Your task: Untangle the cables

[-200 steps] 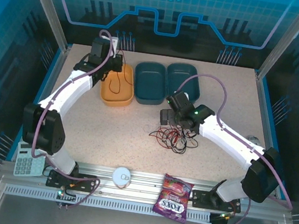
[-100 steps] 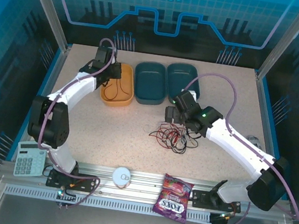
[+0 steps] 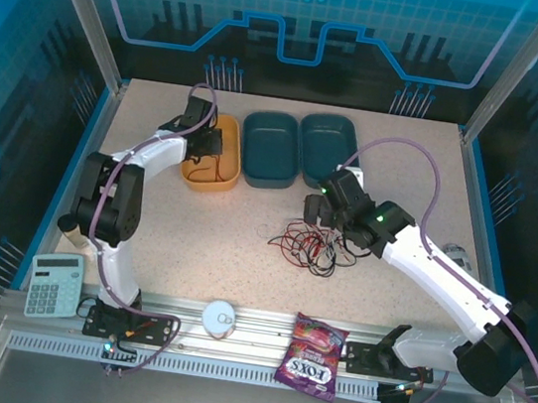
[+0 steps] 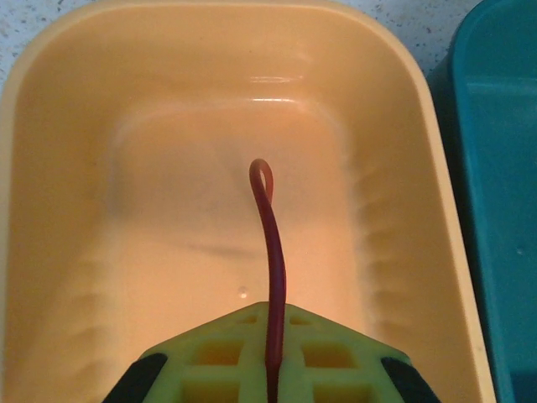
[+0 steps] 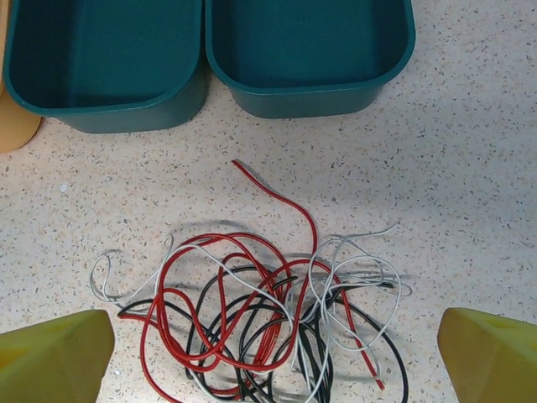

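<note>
My left gripper should keep going over the orange bin's bottom [image 3: 226, 151] and let the cable go there, as the red cable's loop [image 4: 262, 175] hangs inside the bin's sides.
A tangle of red, black and white cables [image 3: 308, 245] lies on the speckled table right of centre. In the right wrist view the same cables [image 5: 260, 319] loop over each other, with one red end running toward the teal bins. My right gripper [image 3: 320, 212] hangs just behind and above the tangle, open wide [image 5: 273, 357], its yellow fingertips [image 5: 50, 357] on either side of the heap and touching nothing. My left gripper [image 3: 207, 141] hovers over the orange bin [image 3: 219, 187]. It is shut [image 4: 274, 353] on one red cable [image 4: 270, 243], which dangles into the bin [image 4: 33, 168].
Two teal bins [image 3: 268, 151] [image 3: 329, 142] stand side by side at the back, right of the orange one. A calculator [image 3: 55, 285], a white round lid [image 3: 220, 316] and a Fox's sweets bag [image 3: 313, 358] lie along the near rail.
My left gripper has come lower, over the orange bin, with the red cable in it. The right gripper has shifted slightly to the right.
</note>
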{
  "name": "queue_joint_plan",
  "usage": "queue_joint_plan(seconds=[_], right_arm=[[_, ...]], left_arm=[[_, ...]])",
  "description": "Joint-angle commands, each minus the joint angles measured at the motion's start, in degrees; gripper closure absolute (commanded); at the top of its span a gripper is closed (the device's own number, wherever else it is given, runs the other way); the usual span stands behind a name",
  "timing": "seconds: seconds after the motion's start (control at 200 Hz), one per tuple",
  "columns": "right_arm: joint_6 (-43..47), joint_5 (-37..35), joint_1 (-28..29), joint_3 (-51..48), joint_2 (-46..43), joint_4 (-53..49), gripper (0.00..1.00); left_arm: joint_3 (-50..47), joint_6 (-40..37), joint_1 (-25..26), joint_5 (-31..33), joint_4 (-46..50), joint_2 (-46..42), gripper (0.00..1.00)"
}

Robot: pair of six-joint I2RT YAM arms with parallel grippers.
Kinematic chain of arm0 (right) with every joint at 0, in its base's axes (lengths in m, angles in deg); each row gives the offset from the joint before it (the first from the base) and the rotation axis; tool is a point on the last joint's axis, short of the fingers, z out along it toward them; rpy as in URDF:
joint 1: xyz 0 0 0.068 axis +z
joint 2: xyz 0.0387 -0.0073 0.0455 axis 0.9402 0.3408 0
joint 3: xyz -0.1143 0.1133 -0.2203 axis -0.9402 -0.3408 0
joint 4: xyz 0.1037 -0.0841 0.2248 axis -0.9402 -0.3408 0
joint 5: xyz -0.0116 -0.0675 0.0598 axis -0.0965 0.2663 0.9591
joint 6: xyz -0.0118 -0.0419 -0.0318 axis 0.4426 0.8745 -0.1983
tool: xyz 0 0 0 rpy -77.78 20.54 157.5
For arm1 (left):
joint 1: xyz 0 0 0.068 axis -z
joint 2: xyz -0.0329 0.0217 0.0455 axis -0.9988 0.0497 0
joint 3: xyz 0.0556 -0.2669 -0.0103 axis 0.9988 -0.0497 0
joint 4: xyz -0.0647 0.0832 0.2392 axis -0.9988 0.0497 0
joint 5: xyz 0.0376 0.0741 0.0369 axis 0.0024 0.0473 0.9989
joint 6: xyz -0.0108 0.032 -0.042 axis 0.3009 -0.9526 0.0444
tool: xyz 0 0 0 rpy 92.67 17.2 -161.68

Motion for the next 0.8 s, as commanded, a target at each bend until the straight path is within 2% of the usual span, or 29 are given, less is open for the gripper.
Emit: queue_joint_plan(seconds=[0.0,0.435,0.685,0.795], right_arm=[[-1.5,-1.14,-0.52,-1.13,-1.89,0.41,0.0],[-0.54,-0.1,-0.54,-0.13,-1.52,0.47,0.0],[0.03,-0.31,-0.56,0.49,-1.19,-0.09,0.0],[0.21,-0.33,-0.52,0.66,-0.63,-0.19,0.0]], left_arm=[[3.07,1.03,-0.41,0.28,1.88,2.47,0.98],[15.17,-0.83,-0.36,2.03,11.04,12.13,0.97],[16.98,0.63,-0.41,2.04,13.47,11.32,0.64],[16.17,0.55,-0.41,2.16,13.32,9.19,0.55]])
